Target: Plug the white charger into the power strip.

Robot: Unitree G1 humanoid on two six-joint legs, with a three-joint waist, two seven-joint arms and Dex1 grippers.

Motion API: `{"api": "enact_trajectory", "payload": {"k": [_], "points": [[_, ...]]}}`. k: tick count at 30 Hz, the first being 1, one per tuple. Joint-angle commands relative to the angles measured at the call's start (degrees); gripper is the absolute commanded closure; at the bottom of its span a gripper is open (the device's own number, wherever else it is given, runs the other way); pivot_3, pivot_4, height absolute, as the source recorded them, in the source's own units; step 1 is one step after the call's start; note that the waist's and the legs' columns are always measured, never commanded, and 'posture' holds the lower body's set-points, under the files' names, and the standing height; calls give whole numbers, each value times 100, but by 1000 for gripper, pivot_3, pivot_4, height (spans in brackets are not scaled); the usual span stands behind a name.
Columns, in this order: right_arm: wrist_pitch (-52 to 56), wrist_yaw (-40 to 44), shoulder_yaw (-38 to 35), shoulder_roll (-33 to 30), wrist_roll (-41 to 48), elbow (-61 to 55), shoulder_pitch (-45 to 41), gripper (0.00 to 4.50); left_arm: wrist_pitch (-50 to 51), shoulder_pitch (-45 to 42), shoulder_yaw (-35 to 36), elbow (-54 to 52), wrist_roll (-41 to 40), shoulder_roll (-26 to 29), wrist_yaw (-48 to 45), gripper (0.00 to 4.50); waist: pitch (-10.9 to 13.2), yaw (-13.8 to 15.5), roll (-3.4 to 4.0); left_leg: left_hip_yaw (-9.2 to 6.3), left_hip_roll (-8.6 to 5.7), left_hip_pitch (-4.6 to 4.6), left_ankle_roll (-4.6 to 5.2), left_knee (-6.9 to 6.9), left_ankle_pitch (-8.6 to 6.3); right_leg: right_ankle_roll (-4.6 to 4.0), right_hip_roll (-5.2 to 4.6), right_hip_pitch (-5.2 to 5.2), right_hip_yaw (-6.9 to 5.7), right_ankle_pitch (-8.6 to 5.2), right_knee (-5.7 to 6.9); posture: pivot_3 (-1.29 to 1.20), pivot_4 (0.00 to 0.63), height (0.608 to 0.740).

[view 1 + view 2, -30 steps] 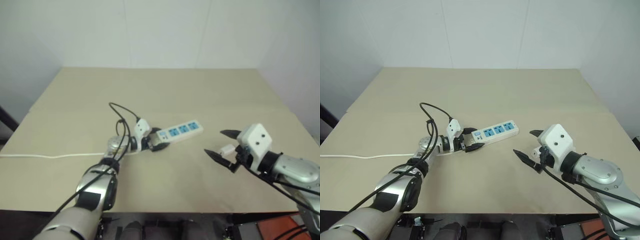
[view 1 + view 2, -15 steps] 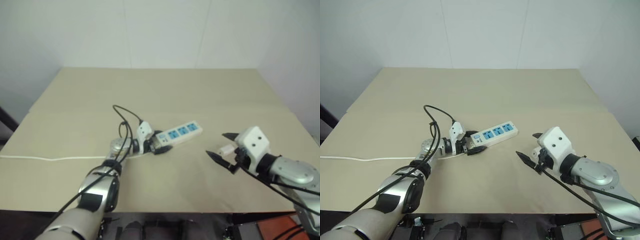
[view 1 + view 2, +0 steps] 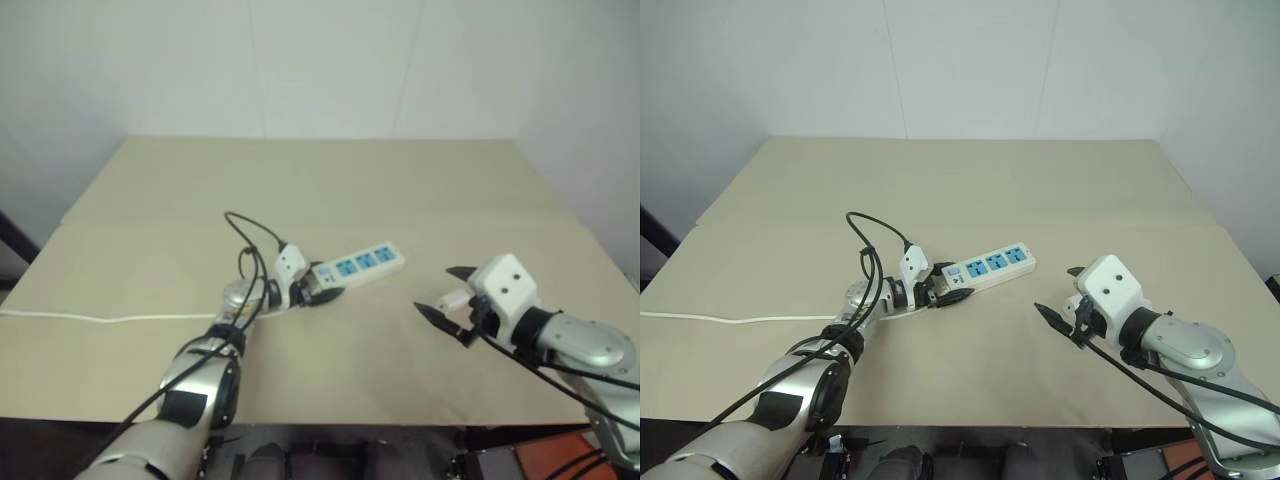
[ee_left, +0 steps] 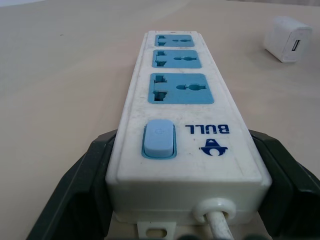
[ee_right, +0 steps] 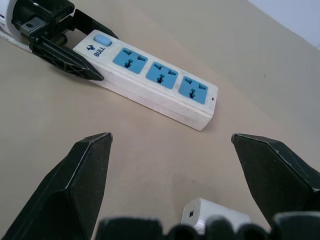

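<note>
I can see a small port [image 5: 191, 213] on one end of the charger, so the white charger [image 5: 216, 216] will stand straight up with the port on top when I push it into the power strip.
The power strip [image 3: 360, 264] lies slanted at the middle of the table, a long white bar with three blue sockets. My left gripper [image 3: 322, 290] is shut on its switch end; in the left wrist view the black fingers [image 4: 85, 175] press both sides of the bar [image 4: 185, 100] beside the blue switch. The white charger [image 3: 455, 298] sits on the table to the right of the strip, also seen past the strip's far end [image 4: 286, 39]. My right gripper [image 3: 433, 290] hovers open just over the charger [image 5: 215, 215], one finger on each side, touching nothing.
The strip's thin white cord [image 3: 100, 318] runs left across the tan table [image 3: 320, 170] to its left edge. Black cables [image 3: 250, 235] loop above my left wrist. A white wall stands behind the table's far edge.
My left gripper's fingers, open around the strip's switch end before, have closed onto it. The right gripper has stayed open by the charger.
</note>
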Motion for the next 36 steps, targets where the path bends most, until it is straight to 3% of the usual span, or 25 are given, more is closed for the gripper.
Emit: {"api": "enact_trajectory", "payload": {"k": [1, 8, 12, 19, 24, 36], "points": [[-52, 103, -76, -229, -102, -48, -142, 0, 26, 77, -74, -9, 34, 70, -479, 1204, 0, -3, 0, 0, 0, -1, 0, 0, 0, 0, 0, 0, 0, 0, -1, 0, 150, 740], [-1171, 1527, 791, -1997, -1067, 930, -641, 0, -164, 33, -126, -251, -157, 481, -2148, 1204, 1, -50, -1, 2, 2, -7, 0, -1, 0, -1, 2, -10, -1, -1, -3, 0, 150, 740], [-1584, 2575, 1368, -2356, -1106, 1755, -1642, 0, -192, 142, -170, -457, -290, 664, -2983, 1204, 2, -119, -2, 4, 1, -11, 0, -1, 0, 0, 0, -10, 2, -1, -7, 0, 150, 740], [-3086, 4300, 2910, -1854, -2121, 3507, -3781, 0, -195, 385, -310, -787, -540, 726, -3249, 1204, 2, -165, -2, 2, 5, -12, 0, 2, 0, 0, 3, -15, 2, -1, -5, 0, 150, 740], [-3793, 5067, 3500, -1461, -2585, 4115, -4380, 0, -80, 578, -190, -966, -746, 662, -3063, 1204, 3, -147, -2, 2, 4, -24, 0, 2, 0, 1, 2, -29, 0, -1, -4, 0, 150, 740], [-4926, 5065, 4024, -661, -3704, 5449, -4898, 0, 177, 1049, -294, -1597, -942, 654, -2957, 1204, 2, -142, 1, 5, 3, -20, 0, 3, 0, 1, 2, -27, 2, -1, -1, 0, 150, 740]]}}
